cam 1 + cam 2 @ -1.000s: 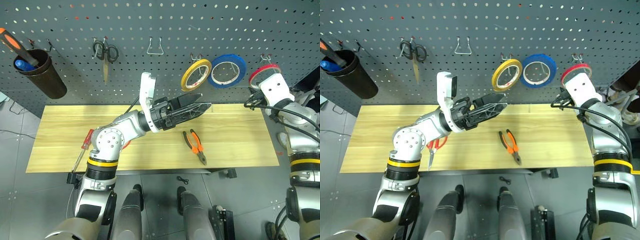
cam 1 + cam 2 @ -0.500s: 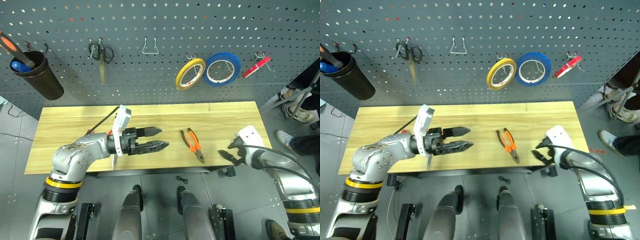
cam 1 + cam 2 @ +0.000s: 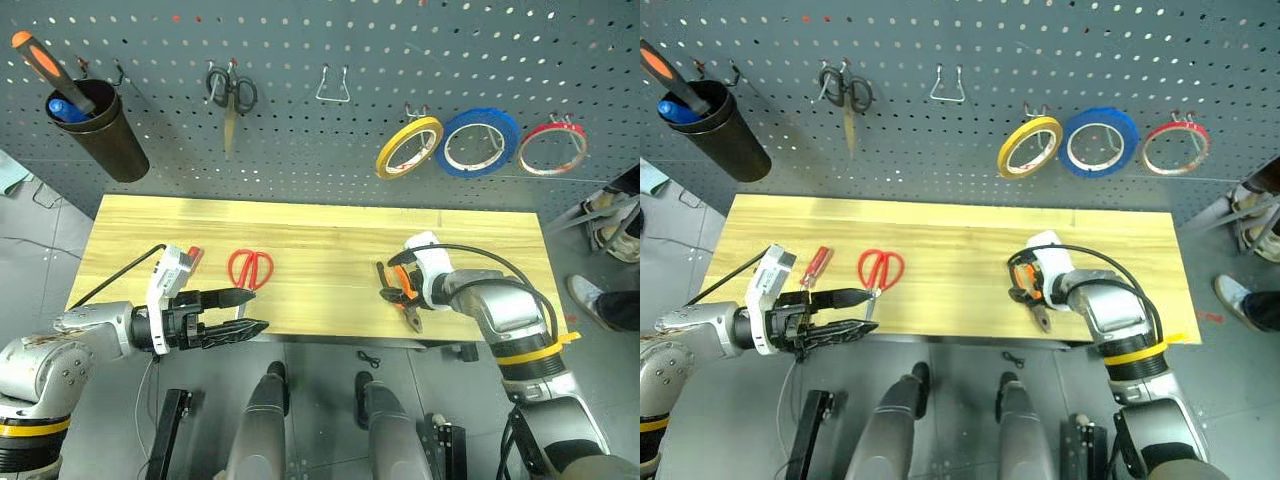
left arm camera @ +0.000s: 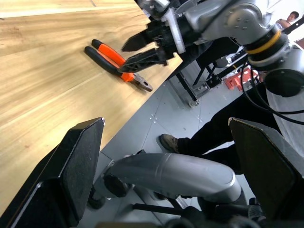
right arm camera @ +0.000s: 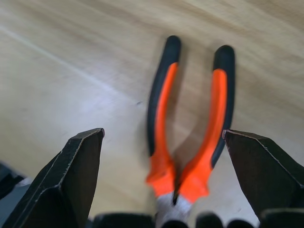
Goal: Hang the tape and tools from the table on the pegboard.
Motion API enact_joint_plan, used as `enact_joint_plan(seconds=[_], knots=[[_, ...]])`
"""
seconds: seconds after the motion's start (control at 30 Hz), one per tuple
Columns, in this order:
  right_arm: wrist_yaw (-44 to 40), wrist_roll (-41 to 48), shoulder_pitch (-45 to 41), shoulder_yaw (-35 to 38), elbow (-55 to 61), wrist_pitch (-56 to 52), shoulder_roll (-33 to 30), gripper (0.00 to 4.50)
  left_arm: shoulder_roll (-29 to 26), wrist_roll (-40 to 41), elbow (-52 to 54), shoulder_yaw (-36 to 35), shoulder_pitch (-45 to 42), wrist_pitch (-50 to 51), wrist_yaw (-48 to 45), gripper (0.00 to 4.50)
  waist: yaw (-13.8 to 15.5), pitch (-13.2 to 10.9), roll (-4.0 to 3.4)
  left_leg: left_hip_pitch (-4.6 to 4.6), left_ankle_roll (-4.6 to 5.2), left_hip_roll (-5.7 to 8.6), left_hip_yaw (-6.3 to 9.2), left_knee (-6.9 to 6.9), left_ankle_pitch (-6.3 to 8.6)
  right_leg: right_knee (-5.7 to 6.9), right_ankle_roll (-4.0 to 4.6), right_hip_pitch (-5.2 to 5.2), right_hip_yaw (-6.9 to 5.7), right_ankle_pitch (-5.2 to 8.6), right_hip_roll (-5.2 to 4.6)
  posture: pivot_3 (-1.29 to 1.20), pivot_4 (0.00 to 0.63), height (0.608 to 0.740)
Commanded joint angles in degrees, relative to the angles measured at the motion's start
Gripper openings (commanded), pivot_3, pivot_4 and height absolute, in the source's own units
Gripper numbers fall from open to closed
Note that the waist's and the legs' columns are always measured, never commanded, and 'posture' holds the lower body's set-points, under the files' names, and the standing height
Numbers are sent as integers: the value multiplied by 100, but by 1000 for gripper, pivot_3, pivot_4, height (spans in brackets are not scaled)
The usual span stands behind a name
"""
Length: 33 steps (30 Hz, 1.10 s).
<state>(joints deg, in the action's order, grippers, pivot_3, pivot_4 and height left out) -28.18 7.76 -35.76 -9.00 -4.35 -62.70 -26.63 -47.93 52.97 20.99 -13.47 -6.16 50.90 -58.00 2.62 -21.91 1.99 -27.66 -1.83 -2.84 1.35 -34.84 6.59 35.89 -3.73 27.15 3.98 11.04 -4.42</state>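
Note:
The pliers' handles (image 5: 214,116) spread wide above their narrow jaws, so I expect the orange-and-black pliers (image 3: 406,282) to catch in the wire hook and hang there jaws-down when the robot lowers them.
The red tape (image 3: 552,147) hangs as a ring on a hook at the pegboard's (image 3: 300,150) right end. On the table (image 3: 320,230) lie the red-handled scissors (image 3: 250,268), the red-handled screwdriver (image 3: 816,265) to their left, and the orange-and-black pliers (image 5: 190,128) near the front right. My right gripper (image 3: 390,292) is open just over the pliers, one finger on each side, handles pointing away from it. My left gripper (image 3: 255,310) is open and empty at the table's front edge, below the scissors, pointing right.
On the pegboard hang a black cup (image 3: 98,135) holding an orange-and-black screwdriver, small black scissors (image 3: 230,95), a bare wire hook (image 3: 335,85), a yellow roll (image 3: 408,147) and a blue roll (image 3: 482,142). A person's feet (image 3: 605,215) show past the table's right end.
My right gripper let go of the red tape on its hook, opened and dropped to the pliers. My left arm swung left and down to the table's front edge. The camera shifted.

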Motion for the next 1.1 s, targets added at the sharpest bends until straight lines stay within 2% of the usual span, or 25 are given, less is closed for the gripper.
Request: enact_joint_plan(seconds=[0.03,0.23,0.3,0.4,0.5,0.67,0.77,0.9,0.93,1.0,1.1], knots=[[155,-139,-65,-34,-211,206,76,4462,-9,241,329,-237,177,91,134,4500,-4,-6,1,0,0,-2,5,4,0,4,0,2,-5,7,4,206,449,740],[179,-275,-91,-151,-641,409,165,4462,-52,418,465,-368,322,145,265,4500,-24,-11,0,6,-2,-4,8,3,-1,12,5,2,-7,14,4,215,449,740],[108,-233,-88,-145,-678,383,184,4462,-61,492,513,-392,333,175,320,4500,-22,-12,0,6,-3,-4,8,2,-2,12,35,1,-7,31,4,215,449,740],[59,-185,-55,-119,-676,344,234,3659,-62,545,534,-409,332,201,359,4500,-23,-13,-1,6,-3,-3,8,2,-2,12,34,1,-6,30,4,225,447,740],[31,-198,-10,-129,-664,368,236,2609,-38,563,546,-366,297,212,375,4500,-20,-15,-2,6,-3,-4,9,5,-2,12,31,1,-6,29,5,223,446,740],[48,-111,97,37,-585,381,287,2553,-38,502,493,-244,256,139,335,4500,-17,-16,-1,6,-3,-3,8,4,-2,11,32,1,-6,30,4,208,432,740],[-111,350,127,461,197,263,460,2553,3,515,427,-204,152,110,341,4500,-16,-17,0,6,-3,-3,8,4,-2,11,32,1,-6,29,5,204,427,740],[-262,842,-289,892,1960,868,538,2553,332,1060,212,-407,-440,296,858,4500,-48,-40,-11,4,-5,-6,10,3,-3,12,-5,4,-6,4,8,201,412,740],[-241,874,-341,930,2129,959,555,2553,388,1109,182,-420,-516,313,935,4500,-56,-43,-11,4,-7,-6,11,0,-4,13,-8,4,-6,1,9,191,407,740],[42,875,-754,1063,2501,1398,771,2553,759,1773,-46,-632,-999,366,1598,4500,-45,-42,-11,5,-8,-7,12,0,-5,12,-11,3,-6,-2,10,171,398,740],[527,598,-1513,1111,2400,2399,1193,2553,1269,2498,-446,-914,-1651,234,2471,4500,-39,-43,-9,2,-9,-7,19,-2,-6,10,-11,1,-13,-1,11,163,392,740]])
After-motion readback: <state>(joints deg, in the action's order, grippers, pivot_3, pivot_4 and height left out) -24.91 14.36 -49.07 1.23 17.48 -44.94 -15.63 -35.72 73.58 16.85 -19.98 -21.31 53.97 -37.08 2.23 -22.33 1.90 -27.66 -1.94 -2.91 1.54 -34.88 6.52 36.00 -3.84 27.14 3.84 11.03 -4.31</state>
